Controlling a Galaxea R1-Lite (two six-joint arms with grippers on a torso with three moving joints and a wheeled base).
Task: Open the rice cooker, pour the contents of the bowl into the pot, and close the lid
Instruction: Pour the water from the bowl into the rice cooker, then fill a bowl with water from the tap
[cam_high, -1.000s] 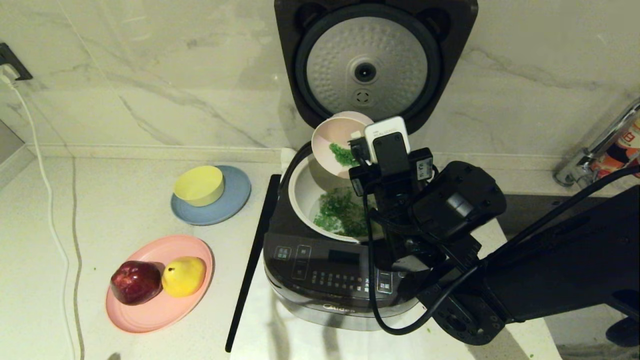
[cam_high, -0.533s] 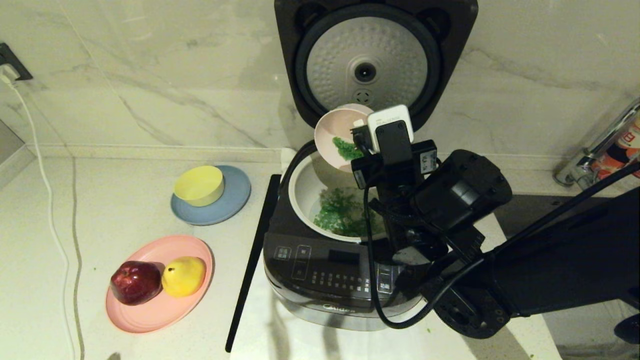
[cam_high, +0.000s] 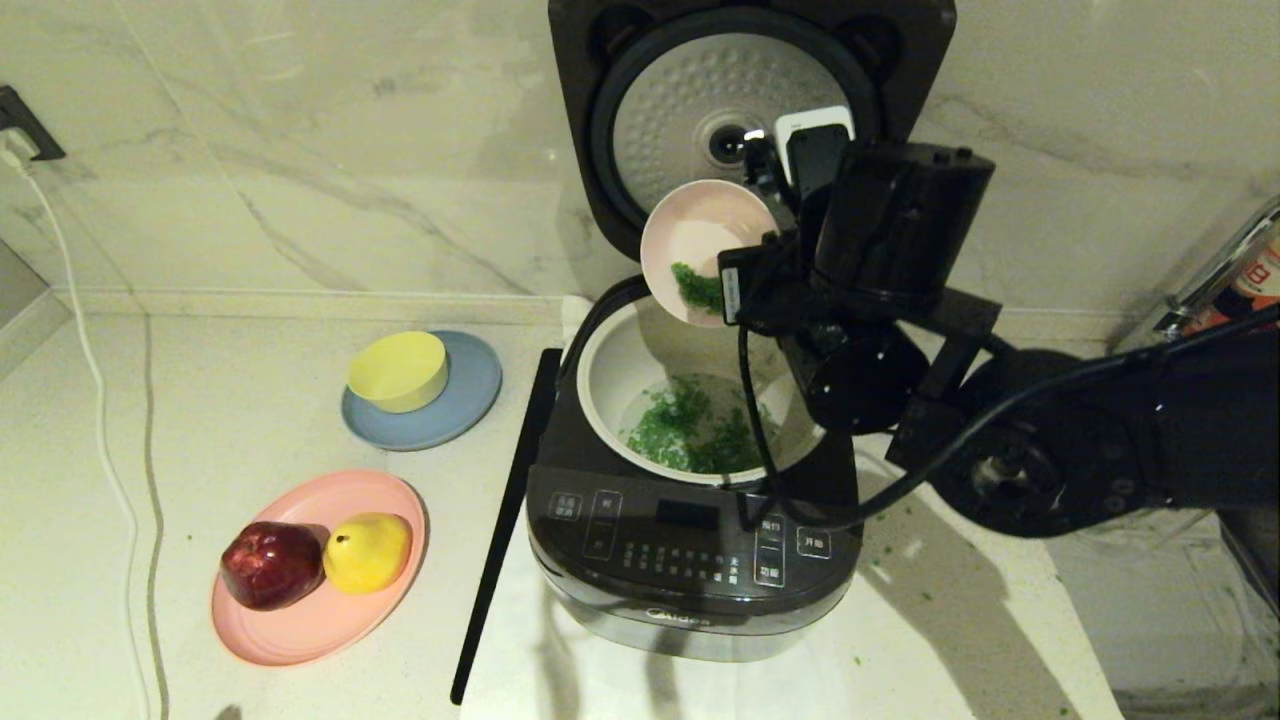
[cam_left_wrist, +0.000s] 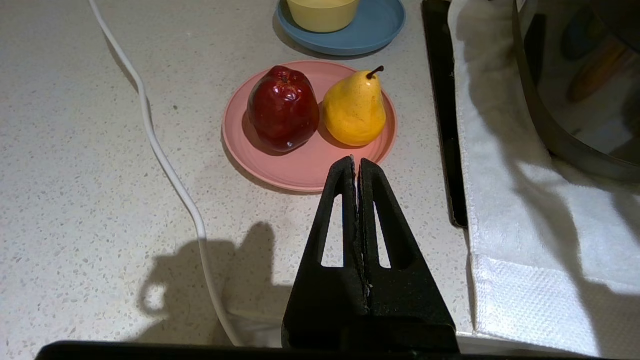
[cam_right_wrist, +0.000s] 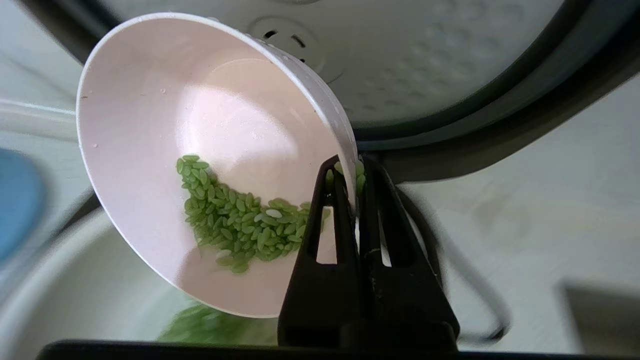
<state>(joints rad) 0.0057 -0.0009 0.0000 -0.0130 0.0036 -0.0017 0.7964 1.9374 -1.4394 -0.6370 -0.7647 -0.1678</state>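
Note:
Next, I bring the steeply tilted pale pink bowl under the faucet (cam_high: 1203, 292) with my right gripper for water before pouring the rest, as green grains (cam_high: 695, 287) stick inside it.
The dark rice cooker (cam_high: 690, 560) stands open, its lid (cam_high: 745, 110) upright with the dimpled silver plate facing me. Green grains (cam_high: 690, 435) lie in the off-white pot (cam_high: 610, 370). My right gripper (cam_right_wrist: 352, 170) is shut on the rim of the pale pink bowl (cam_high: 690, 235) (cam_right_wrist: 200, 125), holding it steeply tilted above the pot's back edge. A clump of green grains (cam_right_wrist: 235, 215) (cam_high: 697, 288) still clings inside the bowl. My left gripper (cam_left_wrist: 356, 162) is shut and empty, low over the counter near the pink plate; it does not show in the head view.
A pink plate (cam_high: 300, 620) with a red apple (cam_high: 272, 565) and yellow pear (cam_high: 367, 552) sits left of the cooker. A yellow bowl (cam_high: 398, 372) rests on a blue plate (cam_high: 470, 395). A black strip (cam_high: 500, 530) lies along the white towel (cam_high: 560, 670). A white cable (cam_high: 100, 420) runs far left.
My right arm has lifted and swung back toward the lid, carrying the bowl higher. The cooker's front panel is now uncovered. About as many grains remain in the bowl.

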